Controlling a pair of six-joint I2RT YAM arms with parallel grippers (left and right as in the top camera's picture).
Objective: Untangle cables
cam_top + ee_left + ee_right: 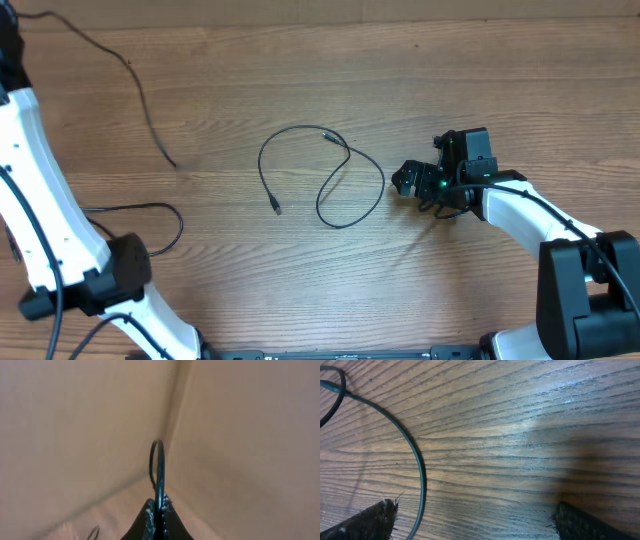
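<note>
My left gripper should keep lowering the cable and let it go on the open wood (165, 90), as the held cable's loose end (172, 162) is clear of the crossed loop.
A thin black cable (261, 165) lies in a crossed loop at the middle of the wooden table. A second, longer black cable (150, 125) runs from the top left corner down to a free end. My left gripper (6, 45) is at the top left edge and mostly out of view. In the left wrist view it (157, 510) is shut on a black cable (160, 465) that rises in a narrow loop above the jaws. My right gripper (405, 180) is open, low over the table at the loop's right end. The loop cable (420, 465) runs just inside its left finger.
A black cable (150, 207) curves beside the left arm's base (125, 265). The left wrist view faces a blurred beige surface (75, 420). The right arm (520, 205) reaches in from the lower right. The table (480, 70) is bare wood.
</note>
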